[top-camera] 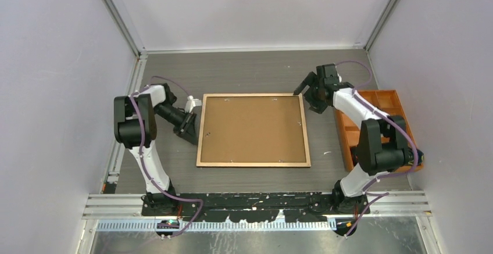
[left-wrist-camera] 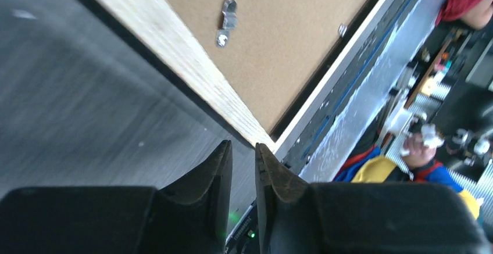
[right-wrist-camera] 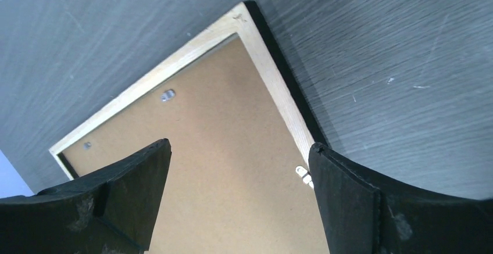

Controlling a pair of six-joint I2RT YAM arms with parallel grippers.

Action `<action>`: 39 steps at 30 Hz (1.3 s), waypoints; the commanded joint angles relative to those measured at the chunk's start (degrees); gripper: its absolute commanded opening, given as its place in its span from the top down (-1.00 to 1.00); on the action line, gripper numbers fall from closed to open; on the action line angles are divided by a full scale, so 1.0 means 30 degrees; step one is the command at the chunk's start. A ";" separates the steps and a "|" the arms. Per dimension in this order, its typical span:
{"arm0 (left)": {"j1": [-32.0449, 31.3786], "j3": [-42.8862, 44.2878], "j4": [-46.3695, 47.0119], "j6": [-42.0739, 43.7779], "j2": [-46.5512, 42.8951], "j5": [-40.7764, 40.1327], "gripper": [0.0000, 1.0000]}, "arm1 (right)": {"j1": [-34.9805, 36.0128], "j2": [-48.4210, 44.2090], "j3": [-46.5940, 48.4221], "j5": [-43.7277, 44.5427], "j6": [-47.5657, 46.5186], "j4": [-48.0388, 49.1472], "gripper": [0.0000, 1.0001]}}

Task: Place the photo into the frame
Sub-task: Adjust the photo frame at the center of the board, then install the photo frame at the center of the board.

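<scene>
The clip on the backing board stops short of the frame's rail, so next my left gripper braces that rail while my right gripper pushes the clip over.
The frame lies face down in the middle of the table, its light wood back up. The plain brown backing board fills it, with small metal clips at its edges. The photo is hidden or out of view. My left gripper is just outside the frame's left rail. In the left wrist view it is all but shut, with a narrow gap and nothing in it. My right gripper is open and empty over the frame's far right corner. Its fingertips are over the backing board and the frame's right rail.
An orange compartment tray stands at the right, under the right arm's elbow. The dark table is bounded by white walls at the back and both sides. A metal rail runs along the near edge.
</scene>
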 commanded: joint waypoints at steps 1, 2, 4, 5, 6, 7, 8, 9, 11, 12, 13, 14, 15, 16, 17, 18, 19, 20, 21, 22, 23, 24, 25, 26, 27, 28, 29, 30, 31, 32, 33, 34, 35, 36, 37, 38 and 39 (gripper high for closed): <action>0.0693 0.1544 0.0802 -0.1513 -0.0578 0.1773 0.49 | 0.0393 -0.2557 0.0806 0.2134 -0.0266 -0.1156 -0.82; 0.0708 0.1716 0.1067 -0.1962 -0.0336 0.2105 0.47 | 0.0656 -0.2818 0.0741 0.2060 0.0002 -0.1003 -0.81; 0.0674 0.2048 0.1400 -0.2703 0.0199 0.2801 0.42 | 0.1586 -0.3316 0.0114 0.1475 0.0703 0.0139 -0.80; 0.0636 0.2168 0.1636 -0.3082 0.0519 0.2973 0.40 | 0.2285 -0.3359 -0.0096 0.1271 0.1082 0.0671 -0.79; 0.0631 0.2234 0.1959 -0.3499 0.0768 0.2980 0.37 | 0.3035 -0.3273 -0.0211 0.0648 0.1434 0.1221 -0.79; 0.0627 0.2257 0.2237 -0.3958 0.1004 0.2985 0.30 | 0.4167 -0.3065 -0.0219 0.0180 0.1763 0.1678 -0.78; 0.0630 0.2300 0.2451 -0.4220 0.1250 0.2993 0.28 | 0.5006 -0.2768 -0.0208 -0.0144 0.2090 0.2274 -0.78; 0.0627 0.2331 0.2551 -0.4333 0.1434 0.3082 0.27 | 0.5715 -0.2405 -0.0155 -0.0547 0.2391 0.2945 -0.78; 0.0599 0.2505 0.2655 -0.4544 0.1816 0.3123 0.31 | 0.7152 -0.1474 0.0109 -0.1055 0.3057 0.4116 -0.74; 0.0597 0.2569 0.2840 -0.4766 0.1952 0.2849 0.36 | 0.7851 -0.1001 0.0357 -0.1133 0.3255 0.4560 -0.72; 0.0597 0.2621 0.3010 -0.4987 0.2120 0.2639 0.41 | 0.8543 -0.0294 0.0633 -0.1187 0.3503 0.4952 -0.71; 0.0611 0.2660 0.3141 -0.5132 0.2224 0.2448 0.47 | 0.9146 0.0234 0.0910 -0.1223 0.3776 0.5367 -0.69; 0.0599 0.2720 0.3275 -0.5300 0.2299 0.2310 0.51 | 0.9785 0.0768 0.1156 -0.1253 0.4114 0.5837 -0.67; 0.0597 0.2720 0.3419 -0.5494 0.2338 0.2202 0.56 | 1.0341 0.1352 0.1455 -0.1322 0.4468 0.6313 -0.66; 0.0597 0.2717 0.3610 -0.5716 0.2369 0.2082 0.59 | 1.0839 0.1886 0.1778 -0.1346 0.4768 0.6654 -0.65; 0.0600 0.2658 0.3754 -0.5890 0.2372 0.1979 0.62 | 1.1333 0.2476 0.2122 -0.1305 0.5124 0.6906 -0.64; 0.0612 0.2621 0.3903 -0.5992 0.2373 0.1941 0.64 | 1.1736 0.2997 0.2469 -0.1270 0.5385 0.7175 -0.62; 0.0599 0.2598 0.4007 -0.6078 0.2358 0.1884 0.68 | 1.2134 0.3476 0.2805 -0.1262 0.5678 0.7429 -0.60; 0.0601 0.2584 0.4053 -0.6144 0.2371 0.1852 0.71 | 1.2458 0.3997 0.3206 -0.1261 0.5919 0.7479 -0.57; 0.0597 0.2583 0.4059 -0.6174 0.2387 0.1837 0.75 | 1.2722 0.4421 0.3579 -0.1287 0.6070 0.7485 -0.54; 0.0597 0.2568 0.4063 -0.6156 0.2400 0.1864 0.77 | 1.2971 0.4895 0.3936 -0.1330 0.6221 0.7478 -0.52; 0.0601 0.2555 0.4038 -0.6179 0.2424 0.1879 0.79 | 1.3164 0.5288 0.4325 -0.1428 0.6364 0.7477 -0.50; 0.0601 0.2553 0.4031 -0.6156 0.2431 0.1891 0.82 | 1.3402 0.5688 0.4623 -0.1524 0.6492 0.7866 -0.47; 0.0612 0.2553 0.4012 -0.6143 0.2435 0.1893 0.84 | 1.3543 0.6046 0.4964 -0.1591 0.6589 0.7954 -0.43; 0.0598 0.2538 0.4002 -0.6126 0.2425 0.1866 0.85 | 1.3682 0.6347 0.5314 -0.1588 0.6614 0.7929 -0.39; 0.0604 0.2526 0.4001 -0.6077 0.2405 0.1850 0.86 | 1.3802 0.6641 0.5466 -0.1540 0.6632 0.7915 -0.38; 0.0601 0.2502 0.4001 -0.6052 0.2366 0.1844 0.87 | 1.3923 0.6912 0.5670 -0.1508 0.6658 0.7884 -0.35; 0.0597 0.2495 0.3975 -0.6034 0.2372 0.1836 0.88 | 1.3986 0.7162 0.5835 -0.1512 0.6697 0.7806 -0.34; 0.0597 0.2509 0.3950 -0.6036 0.2377 0.1835 0.89 | 1.4045 0.7489 0.6044 -0.1607 0.6827 0.7804 -0.32; 0.0611 0.2496 0.3921 -0.6021 0.2396 0.1860 0.90 | 1.4089 0.7639 0.6132 -0.1700 0.6884 0.7833 -0.32; 0.0599 0.2495 0.3892 -0.5979 0.2401 0.1889 0.91 | 1.4186 0.7876 0.6262 -0.1767 0.6993 0.7837 -0.31; 0.0601 0.2494 0.3885 -0.5970 0.2402 0.1893 0.91 | 1.4231 0.8140 0.6426 -0.1822 0.7089 0.7837 -0.31; 0.0601 0.2498 0.3884 -0.5936 0.2377 0.1871 0.91 | 1.4288 0.8312 0.6526 -0.1881 0.7158 0.7837 -0.31; 0.0601 0.2495 0.3866 -0.5906 0.2373 0.1843 0.92 | 1.4328 0.8480 0.6619 -0.1965 0.7221 0.7859 -0.30; 0.0597 0.2494 0.3856 -0.5888 0.2373 0.1836 0.92 | 1.4351 0.8625 0.6708 -0.2038 0.7255 0.7891 -0.30; 0.0597 0.2500 0.3829 -0.5860 0.2351 0.1835 0.92 | 1.4387 0.8757 0.6803 -0.2076 0.7274 0.7895 -0.30; 0.0611 0.2495 0.3825 -0.5831 0.2359 0.1835 0.93 | 1.4373 0.8902 0.6888 -0.2121 0.7309 0.7870 -0.30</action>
